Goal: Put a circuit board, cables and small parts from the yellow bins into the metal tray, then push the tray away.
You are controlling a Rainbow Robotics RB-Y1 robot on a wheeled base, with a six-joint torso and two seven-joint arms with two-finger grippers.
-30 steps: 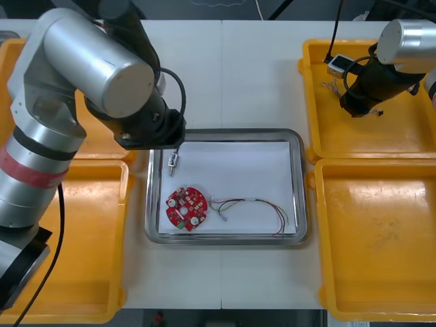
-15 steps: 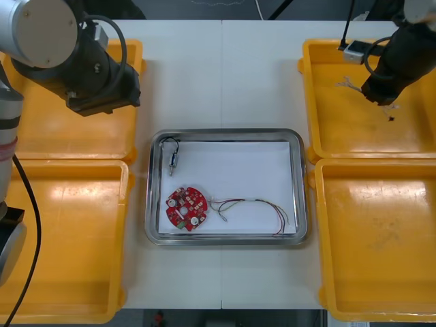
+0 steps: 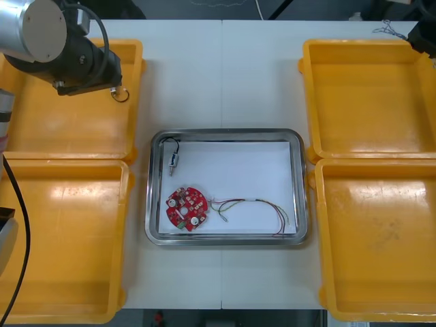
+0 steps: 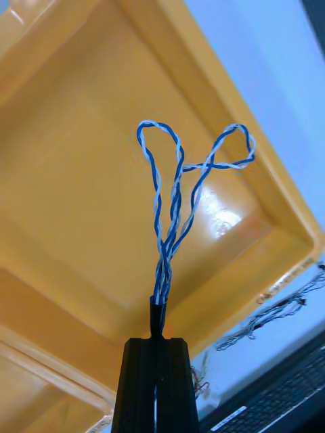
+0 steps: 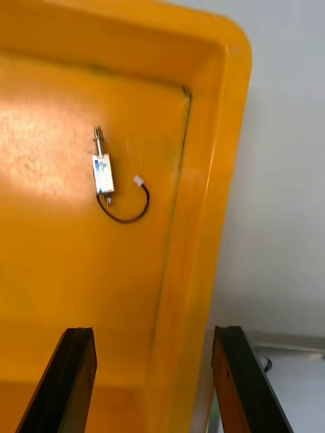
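Observation:
My gripper will bring the black cable (image 5: 130, 220) along still curled when it carries the small metal part, because the cable curls to a free white plug (image 5: 139, 181).
The metal tray (image 3: 298, 184), white inside, holds a round red circuit board (image 3: 187, 208), a red and yellow cable (image 3: 257, 206) and a small metal part (image 3: 173, 161) with a black cable. My left arm (image 3: 71, 51) hangs over the far left yellow bin (image 3: 41, 133). The left gripper (image 5: 153, 335) is open above the bin's inner wall, short of another small metal part (image 5: 103, 172) with a black cable. My right arm (image 3: 426, 35) is at the far right corner. The right gripper (image 4: 157, 344) is shut on a twisted blue and white cable (image 4: 170, 203), held above the far right bin (image 4: 74, 203).
The near left bin (image 3: 68, 238), the near right bin (image 3: 381, 238) and the far right bin (image 3: 368, 102) flank the tray. A black cable loop (image 3: 120, 93) lies by the far left bin's inner wall. White table runs between the bins, beyond the tray.
My left arm has left the tray and swung back over the far left bin, leaving the small metal part there. My right arm rose toward the far right corner with the blue and white cable.

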